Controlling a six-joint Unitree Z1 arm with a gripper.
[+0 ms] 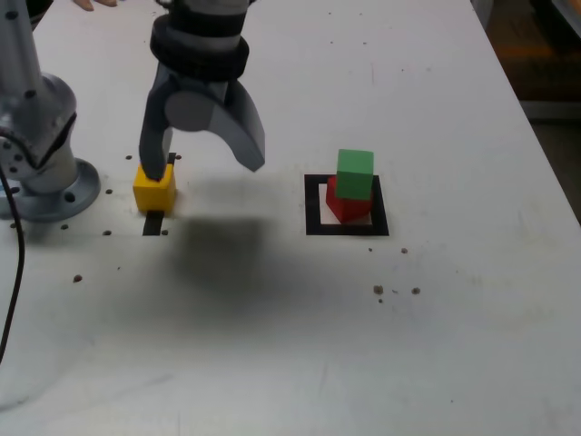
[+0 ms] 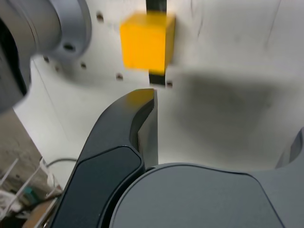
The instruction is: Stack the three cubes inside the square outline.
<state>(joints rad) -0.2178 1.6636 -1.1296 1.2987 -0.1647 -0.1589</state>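
Note:
My gripper is to take the green cube off and put it beside the square outline before it gets the yellow cube, because the green cube is crooked on the red cube.
The green cube sits slightly askew on the red cube, both inside the black square outline right of centre in the exterior view. Alone at that view's left, the yellow cube rests on a short black strip. My gripper hangs open high above the table, empty. One finger overlaps the yellow cube's far top edge in the exterior view, but hangs well above the cube. The other finger stands well to the exterior view's right of it. The cube is not between the jaws.
The arm's round grey base is bolted down at the exterior view's left, close beside the yellow cube, with a cable trailing forward. Small dark crumbs dot the white table. The table edge runs down the right side.

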